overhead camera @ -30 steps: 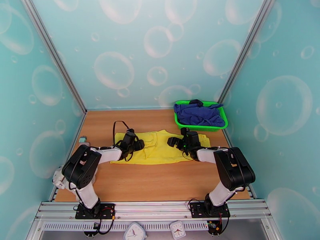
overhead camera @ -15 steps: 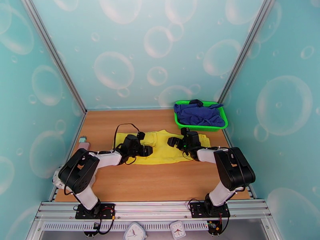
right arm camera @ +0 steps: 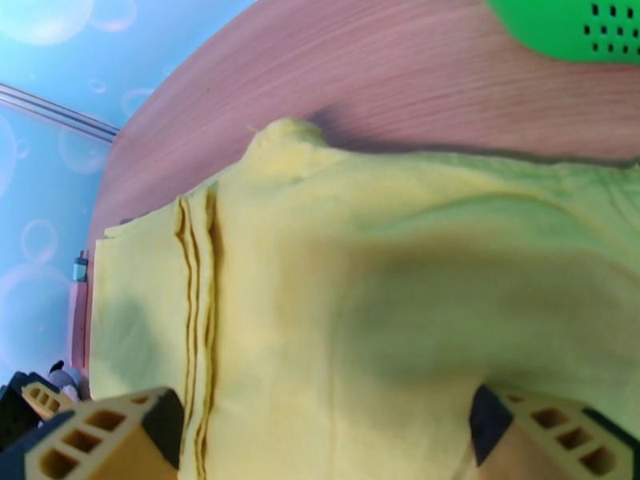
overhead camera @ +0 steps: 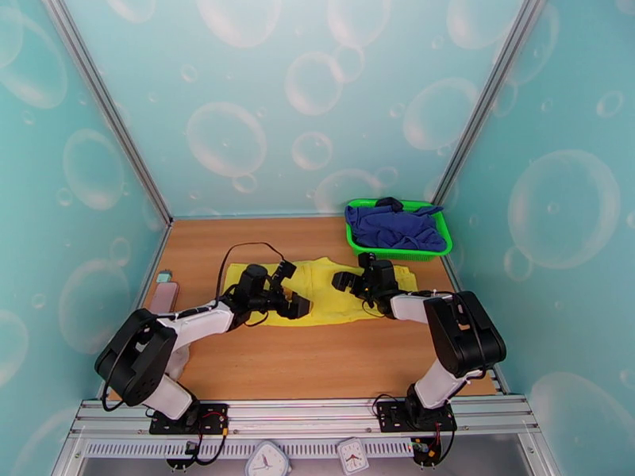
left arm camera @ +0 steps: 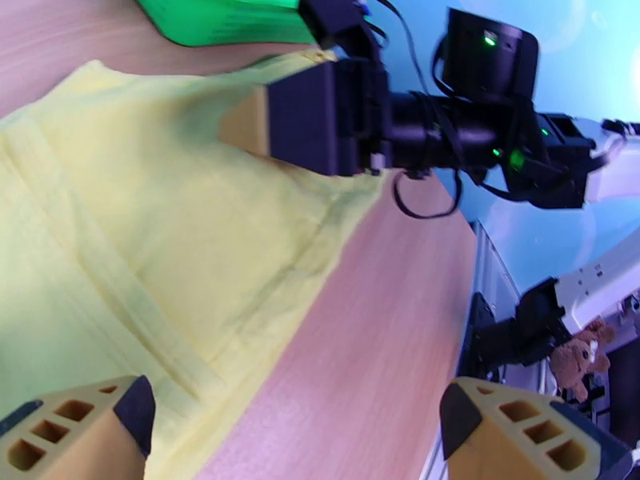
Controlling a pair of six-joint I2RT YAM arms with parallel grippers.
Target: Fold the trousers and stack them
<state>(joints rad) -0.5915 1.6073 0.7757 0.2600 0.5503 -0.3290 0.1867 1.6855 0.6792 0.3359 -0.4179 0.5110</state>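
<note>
The trousers' end nearest the pink object lies flat and clear of it, so my left gripper keeps moving there until its fingers straddle that edge.
The yellow trousers lie flat and folded on the table's middle; in the right wrist view a stacked fold edge of the trousers runs down their left part. My left gripper hovers low over the trousers' left half, open, fingers wide apart with nothing between them. My right gripper is over the right half, also open, both fingers above the cloth. The left wrist view shows the trousers and the right gripper hovering over their right half.
A green basket holding a dark blue garment stands at the back right, just behind the right gripper. A pink flat object lies by the left wall. Bare wood stretches in front of the trousers.
My left arm has shifted its elbow outward to the front left, its gripper staying over the trousers' left half. The right arm and the trousers have stayed put.
</note>
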